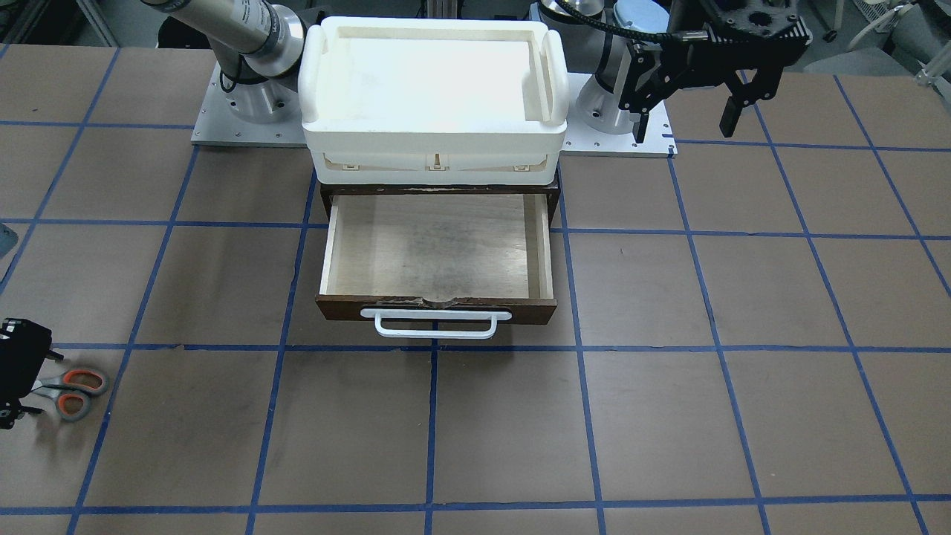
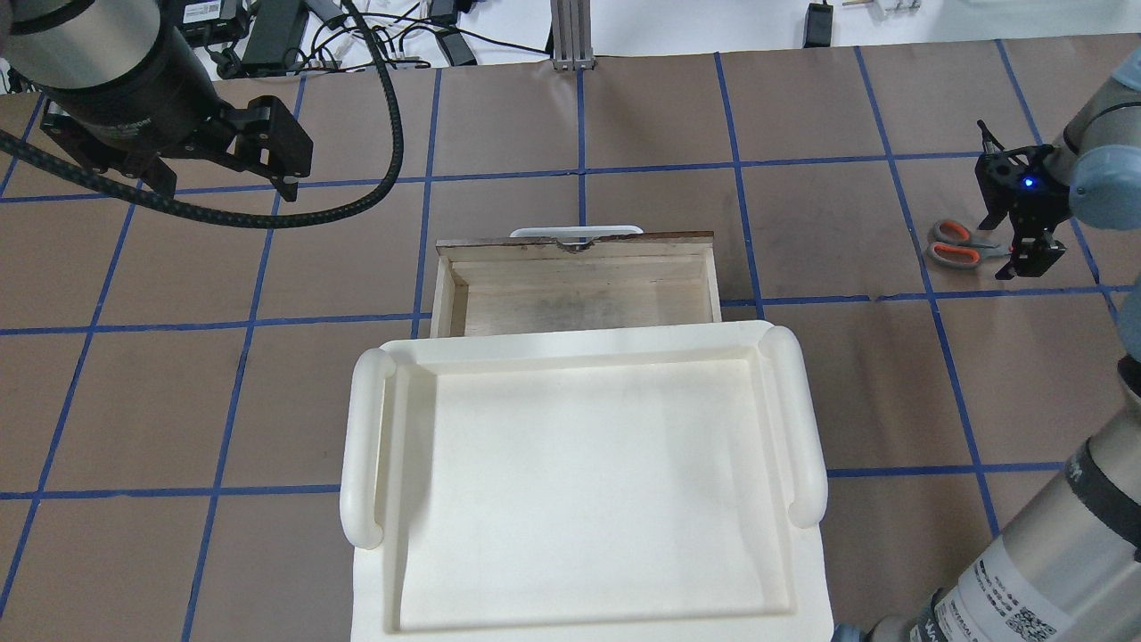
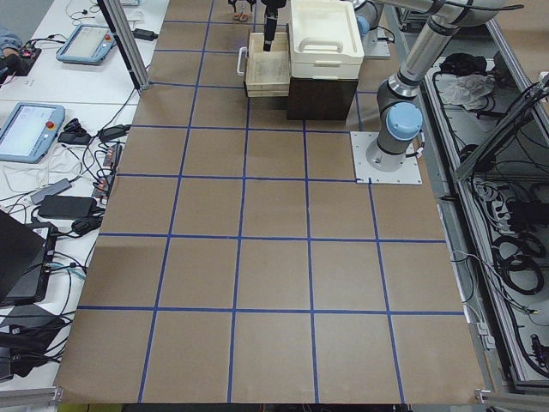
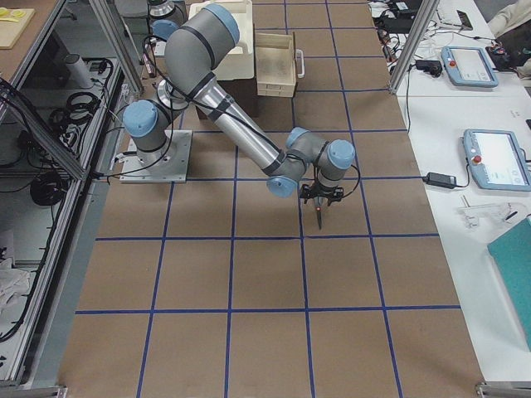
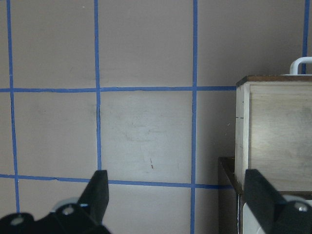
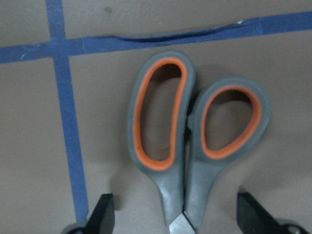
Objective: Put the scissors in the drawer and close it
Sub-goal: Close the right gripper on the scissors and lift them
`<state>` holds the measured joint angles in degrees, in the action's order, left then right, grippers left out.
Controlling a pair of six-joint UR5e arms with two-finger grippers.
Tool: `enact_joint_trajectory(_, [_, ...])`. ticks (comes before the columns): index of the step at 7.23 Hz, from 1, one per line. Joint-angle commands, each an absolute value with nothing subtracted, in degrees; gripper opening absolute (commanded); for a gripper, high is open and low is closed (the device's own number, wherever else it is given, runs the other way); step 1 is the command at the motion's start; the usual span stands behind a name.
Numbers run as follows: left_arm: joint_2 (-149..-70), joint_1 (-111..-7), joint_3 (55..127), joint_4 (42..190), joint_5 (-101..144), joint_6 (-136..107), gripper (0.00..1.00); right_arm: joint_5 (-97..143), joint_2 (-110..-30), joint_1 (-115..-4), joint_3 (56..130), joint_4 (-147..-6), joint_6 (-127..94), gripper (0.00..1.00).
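The scissors [image 1: 67, 386] will stay closed and level when the robot lifts and carries them, because the grey handles already meet [image 6: 185, 183] along the scissors' shank.
The scissors [image 1: 70, 391], grey handles lined orange, lie flat on the table far to the robot's right; they also show in the overhead view [image 2: 956, 242] and the right wrist view [image 6: 190, 146]. My right gripper [image 6: 178, 222] is open and low over them. Its fingertips [image 6: 103, 217] stand either side of the shank just behind the finger loops, apart from it; the blades are partly visible. The gripper also shows in the overhead view [image 2: 1014, 234]. The drawer [image 1: 446, 308] is pulled open, its pale inside bare. My left gripper [image 1: 685, 125] is open and empty, raised beside the cabinet.
A white plastic tray [image 1: 435, 141] sits on top of the dark cabinet above the drawer, and covers its back part in the overhead view [image 2: 357, 446]. The drawer's side wall [image 5: 273, 131] shows at the right of the left wrist view. Blue tape lines grid the brown table.
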<state>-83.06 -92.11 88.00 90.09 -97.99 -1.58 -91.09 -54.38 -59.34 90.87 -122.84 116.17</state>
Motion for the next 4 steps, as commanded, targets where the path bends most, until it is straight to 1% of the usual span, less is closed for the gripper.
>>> enact_joint_trajectory(1, [-82.97,-92.11,87.98,90.09,-98.0,-1.58,1.0,-93.14,-54.49,-59.41,90.53,-122.61,116.19,0.19])
enact_joint_trajectory(2, [-82.97,-92.11,87.98,90.09,-98.0,-1.58,1.0,-94.47,-54.58,-59.59,90.53,-122.52,116.19,0.0])
enact_joint_trajectory(4, [-82.97,-92.11,87.98,90.09,-98.0,-1.58,1.0,-95.53,-55.45,-59.94,90.35,-122.26,116.54,0.0])
